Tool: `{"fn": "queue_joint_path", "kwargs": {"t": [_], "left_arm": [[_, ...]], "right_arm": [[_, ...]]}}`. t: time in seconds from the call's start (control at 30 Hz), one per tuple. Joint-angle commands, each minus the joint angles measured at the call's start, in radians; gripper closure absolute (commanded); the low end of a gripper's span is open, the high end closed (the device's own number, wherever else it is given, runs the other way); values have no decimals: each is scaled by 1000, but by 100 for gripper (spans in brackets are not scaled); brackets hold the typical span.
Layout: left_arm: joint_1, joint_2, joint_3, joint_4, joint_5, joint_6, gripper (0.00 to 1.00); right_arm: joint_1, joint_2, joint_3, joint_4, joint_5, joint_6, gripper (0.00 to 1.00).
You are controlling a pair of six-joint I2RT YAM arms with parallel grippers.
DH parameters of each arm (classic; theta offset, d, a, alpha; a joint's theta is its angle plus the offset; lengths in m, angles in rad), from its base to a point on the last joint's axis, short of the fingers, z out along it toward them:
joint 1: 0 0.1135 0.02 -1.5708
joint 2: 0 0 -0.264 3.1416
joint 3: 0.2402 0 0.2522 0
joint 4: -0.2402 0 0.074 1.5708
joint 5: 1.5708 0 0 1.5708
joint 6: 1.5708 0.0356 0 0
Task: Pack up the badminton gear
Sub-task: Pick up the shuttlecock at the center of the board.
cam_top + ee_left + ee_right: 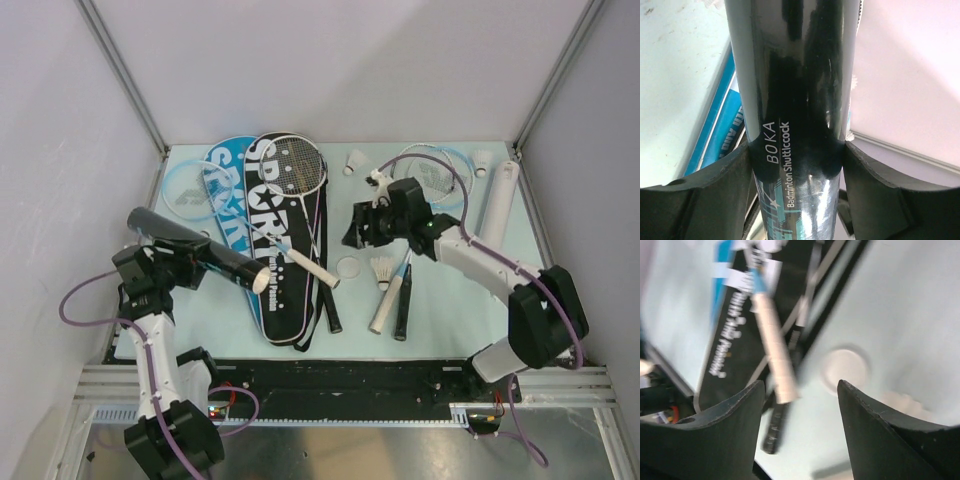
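Note:
I should keep moving my right gripper toward the feathered skirt with its fingers open and close them there, because the shuttlecock lies clear of the round white cap.
My left gripper is shut on the black tube, labelled "BOKA Badminton Shuttlecock", and holds it above the table's left side with its open white end toward the middle. My right gripper is open and empty above the table centre. Below it lie a round white cap and a shuttlecock. A white-handled racket lies on the black SPORT cover. The blue cover lies beside it.
The white tube lies at the right. Two more shuttlecocks sit at the back. Two rackets with a white handle and a black handle lie centre right. A black handle sticks out by the black cover.

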Motion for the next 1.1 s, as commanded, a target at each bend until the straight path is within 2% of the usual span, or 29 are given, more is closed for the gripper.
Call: {"fn": "queue_joint_path", "kwargs": {"t": [0.0,0.17,0.37,0.63,1.07], "left_arm": [[-5,-31,29,40,26,106,45],[-5,-4,45,39,62,166,45],[-5,26,37,39,84,197,45],[-5,51,27,39,71,215,45],[-6,59,32,38,56,224,44]], "right_arm": [[-118,92,89,-247,-67,-169,33],[-208,198,161,-340,-129,-243,33],[-239,306,242,-425,-177,-310,32],[-259,323,260,-512,-199,-384,35],[-307,323,259,-618,-323,-471,53]]}}
